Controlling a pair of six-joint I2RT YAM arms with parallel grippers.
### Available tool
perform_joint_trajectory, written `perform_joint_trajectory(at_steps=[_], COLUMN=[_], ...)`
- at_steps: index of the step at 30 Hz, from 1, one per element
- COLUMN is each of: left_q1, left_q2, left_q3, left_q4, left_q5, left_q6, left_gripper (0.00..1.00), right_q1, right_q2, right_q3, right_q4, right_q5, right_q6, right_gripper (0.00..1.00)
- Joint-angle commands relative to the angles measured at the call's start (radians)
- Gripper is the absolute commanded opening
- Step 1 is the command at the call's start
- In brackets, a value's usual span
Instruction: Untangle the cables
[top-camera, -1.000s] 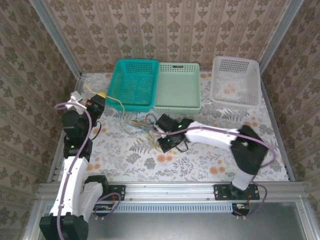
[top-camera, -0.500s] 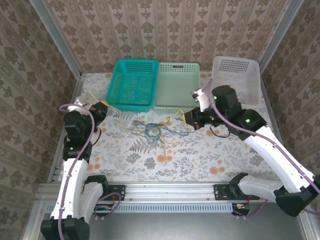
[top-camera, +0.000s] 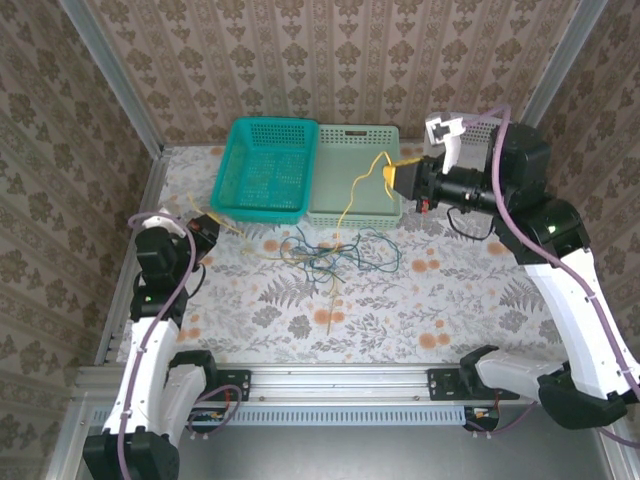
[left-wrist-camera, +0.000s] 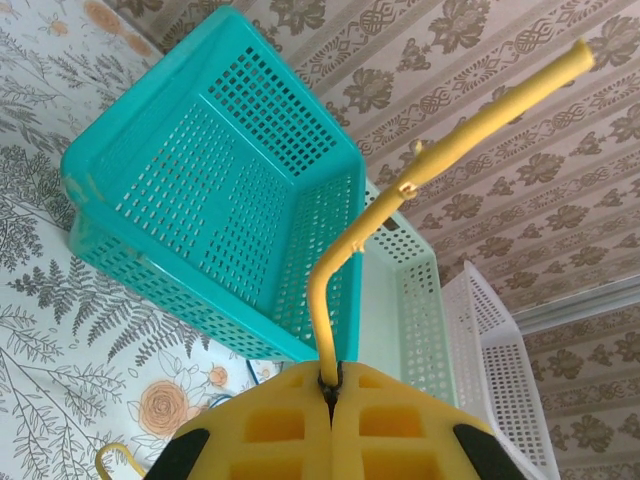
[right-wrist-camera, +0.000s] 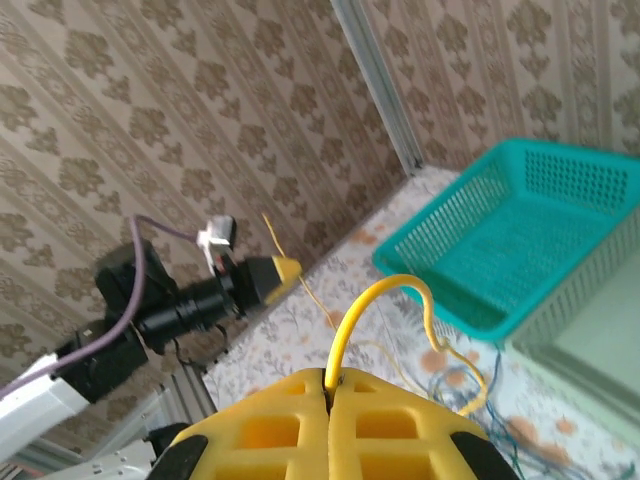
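Observation:
I should keep carrying the yellow cable in my right gripper (top-camera: 348, 205), as it hangs clear of the blue tangle, until it hangs inside the teal basket (top-camera: 263, 172).
A loose tangle of blue and dark cables (top-camera: 325, 255) lies on the floral table in front of the baskets, and the tangle (right-wrist-camera: 470, 388) is blurred in the right wrist view. My right gripper (top-camera: 386, 174) (right-wrist-camera: 330, 378) is raised over the pale green basket, shut on a yellow cable (top-camera: 349, 205) (right-wrist-camera: 385, 292) that hangs down to the tangle. My left gripper (top-camera: 209, 224) (left-wrist-camera: 331, 384) sits low at the table's left, also shut on a yellow cable (left-wrist-camera: 440, 155), whose free end sticks up past the pads. The left gripper (right-wrist-camera: 275, 270) also appears in the right wrist view.
Three baskets line the back: a teal basket (top-camera: 262, 168) (left-wrist-camera: 200, 190) (right-wrist-camera: 520, 235), a pale green basket (top-camera: 358, 195) (left-wrist-camera: 405, 300) and a white basket (top-camera: 505, 195) (left-wrist-camera: 500, 370). A thin yellow strand (top-camera: 330, 300) trails toward the near edge. Patterned walls close in the sides.
My right arm swung from the table's middle up and to the right, lifting a yellow cable out of the tangle. The tangle spread out. The left gripper shifted slightly nearer.

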Motion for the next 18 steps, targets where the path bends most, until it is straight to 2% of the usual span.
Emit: perform_joint_trajectory(at_steps=[1, 10, 15, 18], left_q1=[0.004, 0.003, 0.004, 0.002], left_q2=[-0.018, -0.020, -0.019, -0.020], left_q3=[-0.021, -0.028, -0.032, -0.035], left_q4=[0.004, -0.009, -0.002, 0.001], left_q5=[-0.008, -0.008, -0.008, -0.005], left_q6=[0.029, 0.046, 0.043, 0.039], left_gripper=[0.00, 0.00, 0.00, 0.00], right_q1=[-0.005, -0.001, 0.045, 0.055], right_q2=[0.046, 0.089, 0.211, 0.343], right_q3=[0.056, 0.098, 0.115, 0.144], right_q4=[0.076, 0.377, 0.475, 0.555], right_q5=[-0.059, -0.058, -0.067, -0.095], right_q6=[0.045, 0.176, 0.204, 0.249], right_gripper=[0.00, 0.00, 0.00, 0.00])
